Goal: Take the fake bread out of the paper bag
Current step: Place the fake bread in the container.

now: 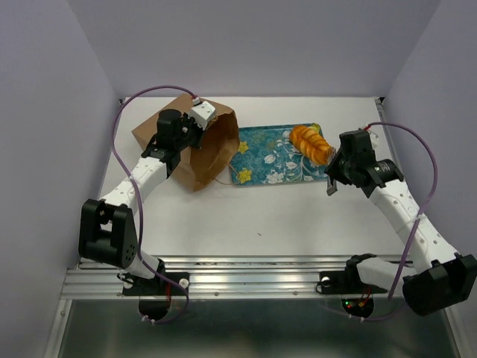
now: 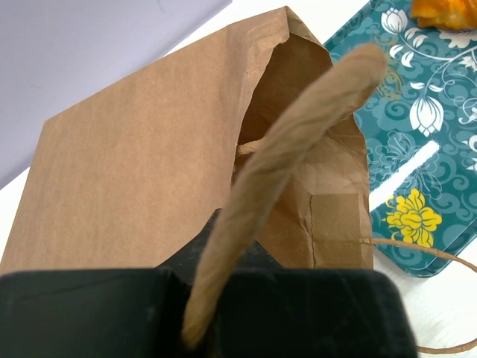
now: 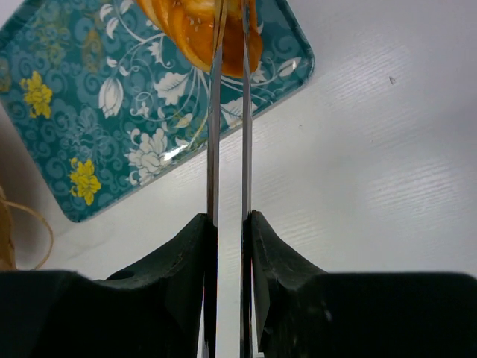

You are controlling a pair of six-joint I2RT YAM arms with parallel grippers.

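The fake bread's near end is held in my fingers and the bread's length is over the teal tray, so my right gripper goes on moving inward before it lets go there.
The brown paper bag lies on its side at the back left, its mouth facing the tray. My left gripper is shut on the bag's twisted paper handle; in the left wrist view this handle runs down into the jaws. The part of the bag's inside that shows holds no bread. Glossy orange fake bread lies heaped at the right end of the teal floral tray. My right gripper hangs by the tray's right near corner, fingers almost together, holding metal tongs.
The bag's other thin cord handle trails on the white table between bag and tray. In the right wrist view the tray and the bread lie beyond my fingers. Grey walls enclose the table on three sides.
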